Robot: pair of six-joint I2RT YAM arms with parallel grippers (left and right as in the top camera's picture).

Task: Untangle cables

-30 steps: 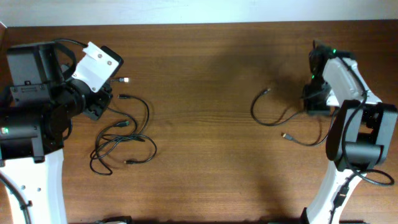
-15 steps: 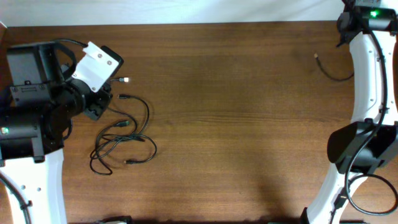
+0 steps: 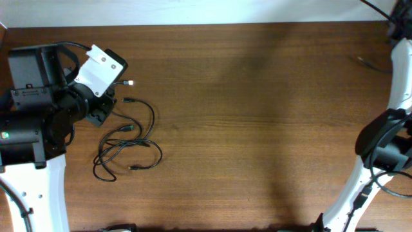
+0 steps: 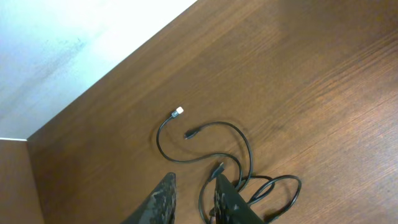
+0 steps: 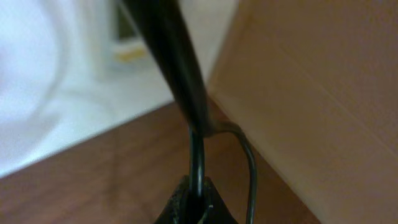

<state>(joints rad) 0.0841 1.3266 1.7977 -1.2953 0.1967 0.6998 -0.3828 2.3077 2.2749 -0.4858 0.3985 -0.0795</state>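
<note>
My right gripper should now lower the separate black cable, which hangs well clear of the tangle, until the cable touches the free wood by the white wall, and then let go.
A tangle of thin black cables lies on the wooden table at the left, with a white-tipped plug at its far end. In the left wrist view the tangle and the white plug lie just ahead of my left gripper. That gripper is shut and high above the table, and one loop shows beyond its right finger. My right gripper is shut on a separate black cable. In the overhead view it is out of frame at the top right, and only that cable's loose end shows.
A white wall borders the table's far edge. A tan panel stands close beside the right gripper. The right arm stretches along the table's right edge.
The right arm has swung from the right middle of the table up to the far right corner, dragging its cable with it. The left arm and the tangle have not moved.
</note>
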